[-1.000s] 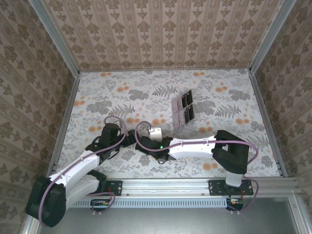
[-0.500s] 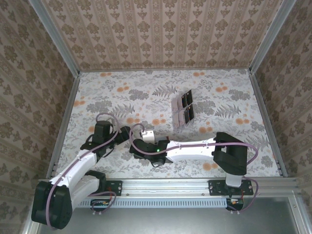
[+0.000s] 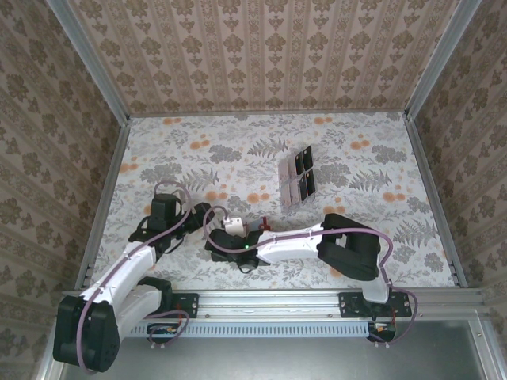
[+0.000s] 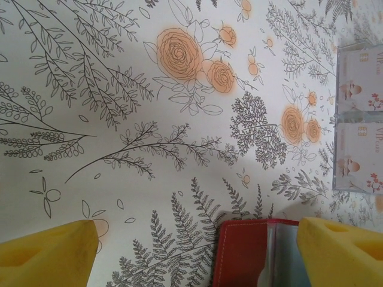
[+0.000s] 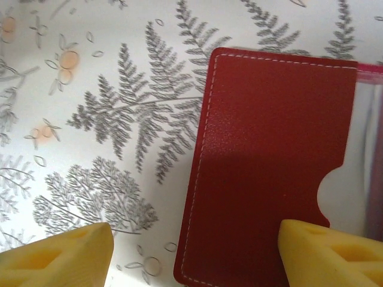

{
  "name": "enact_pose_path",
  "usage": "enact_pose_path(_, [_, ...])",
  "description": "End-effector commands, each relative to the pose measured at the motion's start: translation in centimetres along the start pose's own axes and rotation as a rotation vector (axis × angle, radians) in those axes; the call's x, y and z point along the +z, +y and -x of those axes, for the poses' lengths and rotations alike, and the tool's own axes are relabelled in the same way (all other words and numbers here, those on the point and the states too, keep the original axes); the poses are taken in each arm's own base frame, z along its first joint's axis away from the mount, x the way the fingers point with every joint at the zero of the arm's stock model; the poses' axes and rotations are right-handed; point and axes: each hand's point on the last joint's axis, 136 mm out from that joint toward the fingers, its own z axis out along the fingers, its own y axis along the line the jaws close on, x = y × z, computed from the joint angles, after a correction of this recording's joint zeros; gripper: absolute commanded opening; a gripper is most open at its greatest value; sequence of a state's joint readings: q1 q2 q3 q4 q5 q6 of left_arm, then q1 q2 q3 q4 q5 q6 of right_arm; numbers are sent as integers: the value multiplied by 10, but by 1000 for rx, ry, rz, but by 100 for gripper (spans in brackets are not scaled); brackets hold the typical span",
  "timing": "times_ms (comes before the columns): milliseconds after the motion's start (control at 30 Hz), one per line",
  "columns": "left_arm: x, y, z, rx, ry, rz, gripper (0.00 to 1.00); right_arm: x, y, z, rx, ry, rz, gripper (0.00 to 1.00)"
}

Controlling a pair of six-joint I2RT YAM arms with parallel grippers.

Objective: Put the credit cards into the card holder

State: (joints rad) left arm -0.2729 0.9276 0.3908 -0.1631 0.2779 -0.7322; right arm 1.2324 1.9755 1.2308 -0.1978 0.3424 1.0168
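I should move my right gripper to the card holder's clear pocket (image 4: 289, 256) to free the flap, because my right gripper is over the card holder's red flap (image 5: 269, 125) and in my left gripper's way.
The card holder (image 5: 269, 161) is a red stitched wallet lying flat on the floral table, with a clear pocket at its right edge. My right gripper (image 5: 194, 257) hovers open above it; one yellow finger (image 5: 335, 254) is over the red leather and the other is over bare table. My left gripper (image 4: 191, 254) is open too, and the holder's corner (image 4: 248, 254) lies next to its right finger (image 4: 341, 251). The credit cards (image 3: 299, 179) stand in a clear rack, dark from above and pale-faced in the left wrist view (image 4: 359, 119). From above, both grippers, left (image 3: 196, 223) and right (image 3: 215, 240), meet near the table's front centre, with a red bit of the holder (image 3: 264, 227) beside the right arm.
The clear plastic rack (image 3: 295, 190) stands behind the arms at mid-table. Patterned walls (image 3: 79, 119) with metal rails close in the table on three sides. The right arm's folded elbow (image 3: 344, 245) lies low over the front right.
Both grippers have shifted left. The right arm's elbow has folded in towards the centre and its jaws have spread wider. A red bit of the holder now shows beside the right arm.
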Motion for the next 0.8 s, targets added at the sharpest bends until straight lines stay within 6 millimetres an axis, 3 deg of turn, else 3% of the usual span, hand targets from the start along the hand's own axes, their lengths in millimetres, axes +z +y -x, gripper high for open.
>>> enact_pose_path(0, [-7, -10, 8, 33, -6, -24, 89, 1, 2, -6, 0, 27, 46, 75])
enact_pose_path(400, [-7, -23, 1, 70, 28, -64, 89, -43, 5, 37, 42, -55, 161, 74])
enact_pose_path(533, [-7, -35, -2, 107, 38, -84, 90, -53, -8, 49, 62, -78, 159, 74])
enact_pose_path(767, [-11, -68, 1, 205, 30, -103, 92, -59, -54, 58, 140, -109, 122, 72])
